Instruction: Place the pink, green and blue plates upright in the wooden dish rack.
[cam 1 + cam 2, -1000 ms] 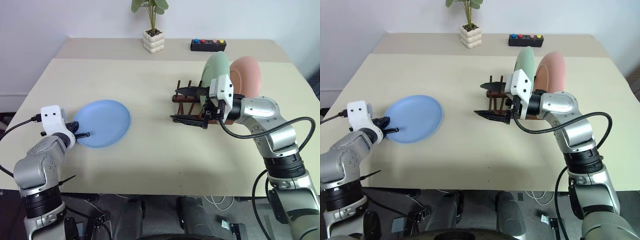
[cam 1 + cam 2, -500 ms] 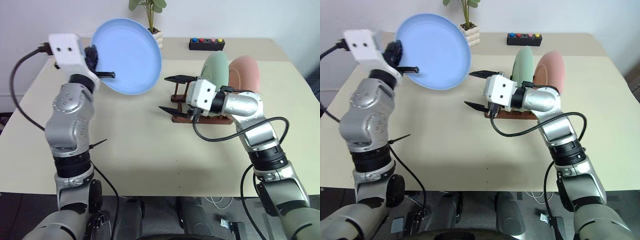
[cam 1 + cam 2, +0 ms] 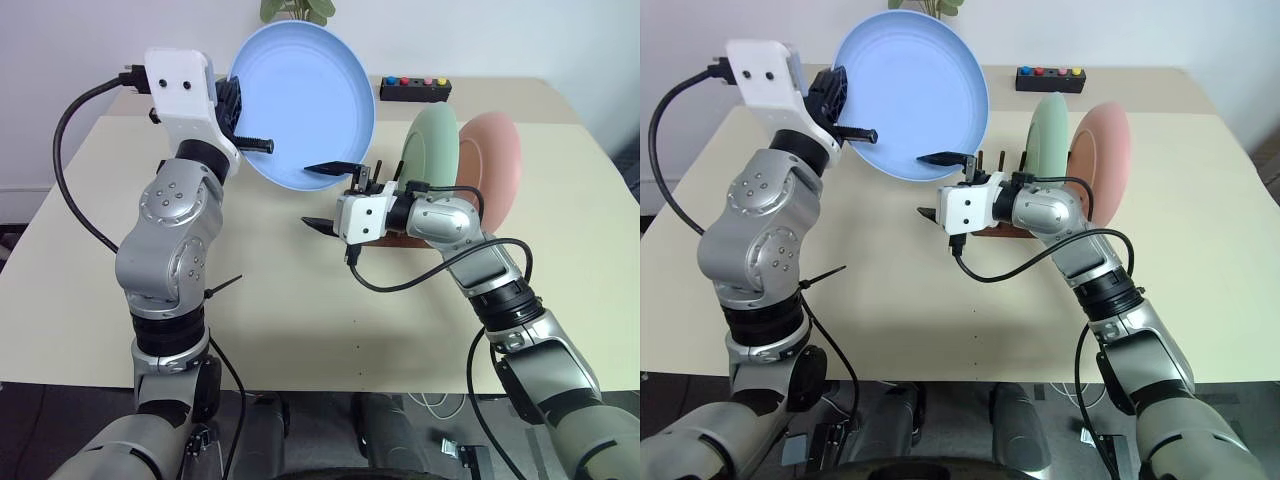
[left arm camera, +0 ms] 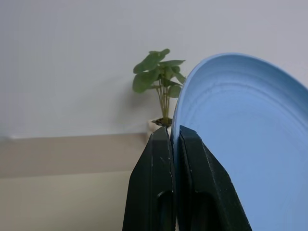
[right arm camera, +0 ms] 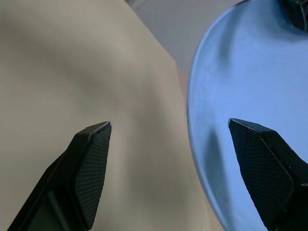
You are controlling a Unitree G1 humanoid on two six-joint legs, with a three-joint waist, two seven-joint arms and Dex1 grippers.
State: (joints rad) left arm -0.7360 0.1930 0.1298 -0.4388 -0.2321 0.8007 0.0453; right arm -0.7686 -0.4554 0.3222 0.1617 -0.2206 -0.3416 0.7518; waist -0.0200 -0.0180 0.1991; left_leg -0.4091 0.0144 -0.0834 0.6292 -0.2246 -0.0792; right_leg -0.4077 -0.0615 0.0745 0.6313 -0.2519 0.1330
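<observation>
I should pass the blue plate's lower rim point(image 3: 316, 186) from my left gripper to my right gripper, because the blue plate point(image 3: 303, 100) is broadside to the rack. My right gripper will then turn the plate edge-on.
My left gripper point(image 3: 262, 146) is shut on the rim of the light blue plate point(image 3: 305, 100) and holds it high over the table, tilted nearly upright. In the left wrist view both fingers point(image 4: 159, 159) pinch that rim. My right gripper point(image 3: 325, 197) stands open just under the blue plate point(image 5: 250, 86), whose lower edge lies between its two fingers point(image 5: 91, 163); I see no contact. The mint green plate point(image 3: 432, 150) and the salmon pink plate point(image 3: 495, 160) stand upright in the dark wooden dish rack point(image 3: 395, 238), partly hidden behind my right hand.
A black box with coloured buttons point(image 3: 415, 88) sits at the table's far edge. A potted plant point(image 4: 161, 82) stands at the back, mostly behind the raised plate. The beige table point(image 3: 300, 320) stretches wide in front of the rack.
My left gripper has lifted the blue plate off the table, up and to the right, tipping it upright. My right gripper has moved left from the rack toward the plate's lower edge.
</observation>
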